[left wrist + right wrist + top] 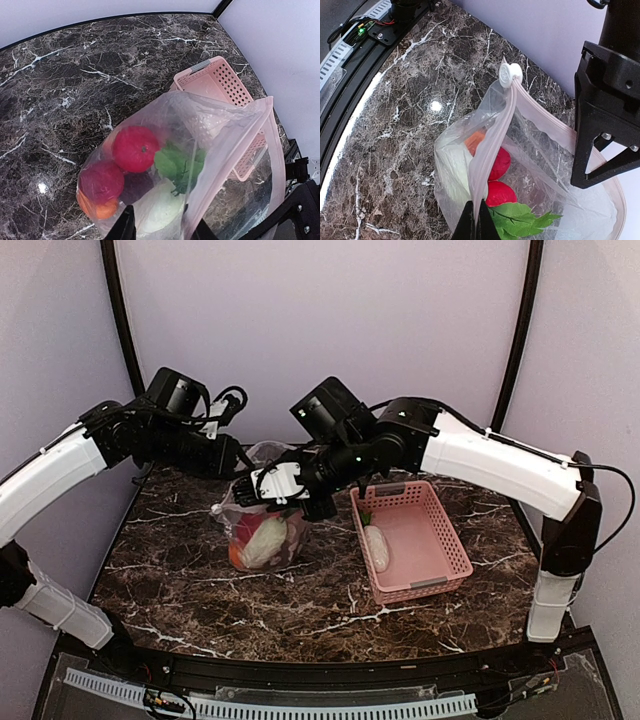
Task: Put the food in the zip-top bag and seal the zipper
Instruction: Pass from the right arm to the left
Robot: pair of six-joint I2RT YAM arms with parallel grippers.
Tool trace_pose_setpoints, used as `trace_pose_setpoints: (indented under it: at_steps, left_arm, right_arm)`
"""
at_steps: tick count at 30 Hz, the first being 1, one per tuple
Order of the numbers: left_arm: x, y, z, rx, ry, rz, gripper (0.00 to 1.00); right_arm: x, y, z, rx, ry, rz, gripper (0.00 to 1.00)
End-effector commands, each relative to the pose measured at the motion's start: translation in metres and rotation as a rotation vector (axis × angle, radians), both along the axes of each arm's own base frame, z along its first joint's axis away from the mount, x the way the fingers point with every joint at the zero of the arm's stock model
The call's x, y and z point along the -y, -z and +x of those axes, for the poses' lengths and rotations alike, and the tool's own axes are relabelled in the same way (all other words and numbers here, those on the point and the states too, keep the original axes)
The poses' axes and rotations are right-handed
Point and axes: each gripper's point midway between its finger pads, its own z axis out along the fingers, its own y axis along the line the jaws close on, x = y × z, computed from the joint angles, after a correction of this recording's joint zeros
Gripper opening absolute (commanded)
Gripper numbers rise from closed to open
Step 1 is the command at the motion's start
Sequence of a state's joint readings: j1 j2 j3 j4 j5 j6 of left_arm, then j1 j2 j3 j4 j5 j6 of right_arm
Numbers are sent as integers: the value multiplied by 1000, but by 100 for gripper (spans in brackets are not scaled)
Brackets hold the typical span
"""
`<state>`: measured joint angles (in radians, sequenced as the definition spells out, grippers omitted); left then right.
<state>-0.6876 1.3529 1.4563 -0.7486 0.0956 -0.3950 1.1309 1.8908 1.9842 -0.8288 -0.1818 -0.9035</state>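
A white oblong piece is in the pink mesh basket, so the robot's right gripper should move away from the bag's zipper strip and get the white piece before it seals the bag.
The clear zip-top bag stands on the marble table, held up at its mouth. It holds red fruit, a maroon fruit, an orange ball, green leaves and a white piece. My right gripper is shut on the pinkish zipper strip; the white slider tab sits at the strip's far end. My left gripper has its jaws apart over the bag's upper edge, with the strip running between them. Both grippers meet above the bag in the top view: left, right.
The pink mesh basket stands right of the bag, with a white oblong piece and a green leaf in it. It also shows in the left wrist view. The left gripper's black body is close beside the bag's mouth.
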Motion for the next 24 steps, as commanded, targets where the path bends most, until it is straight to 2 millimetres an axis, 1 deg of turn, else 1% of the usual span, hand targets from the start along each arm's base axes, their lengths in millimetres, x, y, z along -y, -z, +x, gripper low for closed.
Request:
trace_pose_setpoints:
  at_steps: [1,2,3,4,5,7,10,11,12,13,14,15,16,17,18,19,20,21,22,23,24]
  left_arm:
    - [-11,-14,-11,17,0,12,25]
    - [-12,-14,-12,18,-1,15,21]
    - [-14,-14,-13,19,-2,15,14]
    - [-14,-14,-14,20,0,15,11]
    - [-14,-14,-15,18,3,12,6]
    - [-13,-15,-16,17,10,5,1]
    - [-8,-23,-16,38,31,-28,1]
    - [-6,-25,-17,39,40,-37,1]
    - [-4,-33,-17,49,49,-53,1]
    - [-2,-37,-17,51,55,-57,1]
    - [-1,-46,-17,62,62,-71,1]
    - [-1,-50,-17,71,63,-75,1]
    - [-3,-57,-16,91,52,-77,1]
    - [-4,-59,-15,101,47,-71,1]
    - [-8,-56,-10,115,26,-54,1]
    - [-10,-52,-8,115,10,-40,1]
    - [-13,-40,-4,108,-14,-13,1]
    - [-13,-34,-2,100,-24,-10,1]
    - [-12,-19,-3,71,-21,5,1]
    - [-9,-15,-2,66,-19,-6,1]
    - [-8,-6,-4,46,-9,-6,1]
  right_arm:
    - [-4,-17,0,13,11,50,0]
    - [-3,-17,0,13,11,50,0]
    - [-3,-18,-1,13,9,53,0]
    - [-3,-18,-1,12,8,55,0]
    - [-4,-18,-1,10,7,57,0]
    - [-5,-19,-2,1,7,62,0]
    - [-6,-22,-5,-17,1,73,0]
    - [-6,-24,-6,-26,6,78,4]
    - [-6,-30,-6,-41,14,92,10]
    - [-5,-38,-8,-52,12,105,13]
    - [-3,-47,-11,-67,5,118,17]
    - [1,-59,-12,-79,8,139,22]
    - [6,-70,-13,-96,8,161,29]
    - [14,-81,-12,-117,15,186,33]
    - [22,-88,-13,-153,11,211,40]
    - [32,-93,-12,-201,9,228,44]
    - [42,-93,-14,-260,6,236,47]
    - [53,-88,-13,-320,5,233,49]
    - [66,-83,-11,-365,16,230,50]
    - [78,-73,-8,-409,36,226,51]
    - [92,-65,-1,-445,69,227,51]
